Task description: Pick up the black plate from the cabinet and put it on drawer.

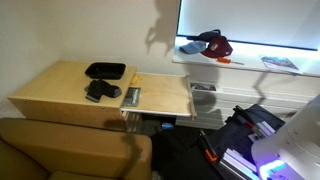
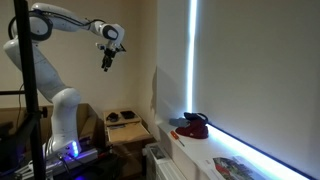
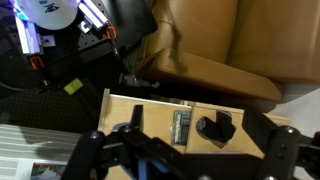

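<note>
My gripper is too high and points short of the black plate (image 1: 105, 71). Next, I swing it toward the back of the cabinet and bring it down to the plate's rim (image 1: 123, 71).
The black plate (image 1: 105, 70) lies on the back part of the cabinet's pale top (image 1: 55, 92). It is not visible in the wrist view. The drawer (image 1: 163, 93) stands pulled out beside the cabinet top, with flat pale panels. My gripper (image 2: 108, 56) hangs high in the air, far above the cabinet (image 2: 132, 130), open and empty. In the wrist view the gripper (image 3: 198, 117) looks down from a height on the wood top (image 3: 140, 108), fingers spread wide.
A lumpy black object (image 1: 100, 91) (image 3: 215, 128) and a small grey item (image 1: 132, 96) (image 3: 181, 127) lie near the cabinet's front. A brown sofa (image 1: 70, 150) is beside it. A white counter (image 1: 250, 62) holds a red-and-black item (image 1: 211, 44).
</note>
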